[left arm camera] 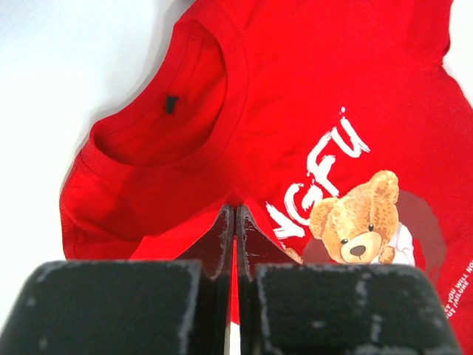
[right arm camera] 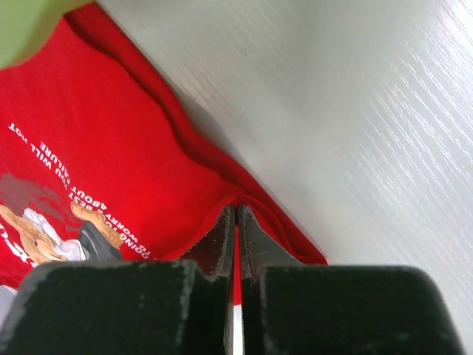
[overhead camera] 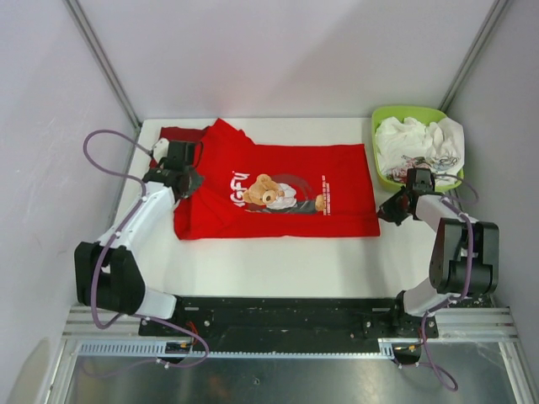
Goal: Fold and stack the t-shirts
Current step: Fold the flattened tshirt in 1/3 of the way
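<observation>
The t-shirt's folded edge [overhead camera: 290, 214] runs straight under the bear print to the hem [overhead camera: 371, 202]. My right gripper should go on moving the hem outward until the flap is flat before it lets go.
The bright red t-shirt [overhead camera: 278, 194] with the bear and white lettering lies spread across the table, collar to the left. My left gripper [overhead camera: 192, 181] is shut on a pinch of its cloth just below the collar [left arm camera: 185, 96]. In the left wrist view the cloth tents up at the left gripper [left arm camera: 236, 211], beside the bear print [left arm camera: 362, 222]. My right gripper [overhead camera: 383, 210] is shut on the shirt's hem edge near its right corner. Red cloth shows between the closed jaws of the right gripper [right arm camera: 236, 209]. A darker red t-shirt [overhead camera: 181, 133] peeks out at the back left, mostly hidden.
A lime-green basket [overhead camera: 396, 114] holding white crumpled cloth [overhead camera: 417, 143] stands at the back right, close behind my right arm. Grey walls enclose the table on the left, back and right. Bare white tabletop [overhead camera: 278, 261] lies between the shirt and the arm bases.
</observation>
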You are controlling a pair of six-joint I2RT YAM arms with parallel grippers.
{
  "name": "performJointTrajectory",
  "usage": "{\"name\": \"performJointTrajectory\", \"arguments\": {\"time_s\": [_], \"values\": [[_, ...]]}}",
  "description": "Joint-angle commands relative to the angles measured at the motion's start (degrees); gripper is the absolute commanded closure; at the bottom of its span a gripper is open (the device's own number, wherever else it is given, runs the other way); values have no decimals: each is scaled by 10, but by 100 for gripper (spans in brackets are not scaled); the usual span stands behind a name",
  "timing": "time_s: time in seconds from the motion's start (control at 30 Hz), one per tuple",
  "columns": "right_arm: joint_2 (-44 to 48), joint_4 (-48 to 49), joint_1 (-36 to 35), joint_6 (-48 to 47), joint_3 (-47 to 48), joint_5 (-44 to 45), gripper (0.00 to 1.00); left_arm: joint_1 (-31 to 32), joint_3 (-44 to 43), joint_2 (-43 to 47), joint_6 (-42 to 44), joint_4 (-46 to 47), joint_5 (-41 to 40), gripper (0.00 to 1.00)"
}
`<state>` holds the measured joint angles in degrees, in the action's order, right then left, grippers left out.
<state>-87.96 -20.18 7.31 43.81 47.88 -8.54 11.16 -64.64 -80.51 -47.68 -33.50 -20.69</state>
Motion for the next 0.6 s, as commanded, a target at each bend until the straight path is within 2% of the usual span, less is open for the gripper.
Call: {"name": "performJointTrajectory", "arguments": {"time_s": [0.0, 0.57], "values": [[-18, 36, 2, -15, 30, -1, 100, -11, -29, -8, 18, 27, -2, 100], [-50, 60, 0, -21, 63, -12, 100, -29, -80, -54, 59, 48, 29, 100]]}}
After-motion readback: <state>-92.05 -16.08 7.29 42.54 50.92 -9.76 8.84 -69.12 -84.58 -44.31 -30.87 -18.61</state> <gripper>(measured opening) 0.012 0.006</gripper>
